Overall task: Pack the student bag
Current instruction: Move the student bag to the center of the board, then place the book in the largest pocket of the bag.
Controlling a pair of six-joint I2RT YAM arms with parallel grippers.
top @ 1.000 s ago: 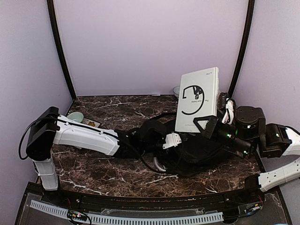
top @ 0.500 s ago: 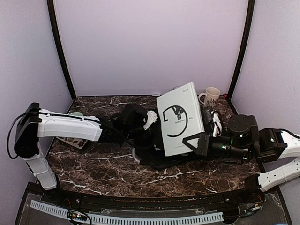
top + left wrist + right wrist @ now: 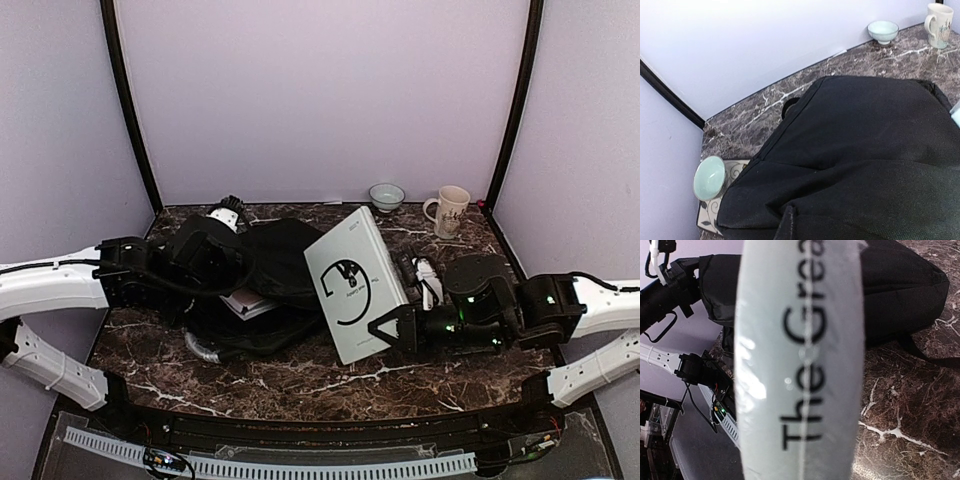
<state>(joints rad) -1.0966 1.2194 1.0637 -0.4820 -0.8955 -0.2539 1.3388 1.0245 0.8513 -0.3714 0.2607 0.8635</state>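
The student bag's opening (image 3: pixel 252 308) is off to one side of the white book, so the robot's left gripper should first bring the raised fabric toward the book (image 3: pixel 338 288).
The student bag (image 3: pixel 275 262) is a big black fabric bag lying left of the table's middle; it fills the left wrist view (image 3: pixel 865 150). My left gripper (image 3: pixel 228 262) is shut on a fold of its fabric and holds one side up. The fingers themselves are hidden in the left wrist view. Something white (image 3: pixel 250 304) shows under the raised fabric. My right gripper (image 3: pixel 388 330) is shut on a white book (image 3: pixel 352 282), which stands tilted on edge just right of the bag. Its spine (image 3: pixel 800 365) fills the right wrist view, with the bag (image 3: pixel 900 295) behind it.
A pale bowl (image 3: pixel 386 194) and a cream mug (image 3: pixel 450 210) stand at the back right. A light green bowl (image 3: pixel 709 177) sits on a patterned mat (image 3: pixel 710 222) at the left, beside the bag. A loose black strap (image 3: pixel 935 360) trails over the marble.
My right arm has swung the white book down and to the left, next to the bag. My left arm has pulled back to the left, dragging and lifting the bag. The mug and bowl have come into view.
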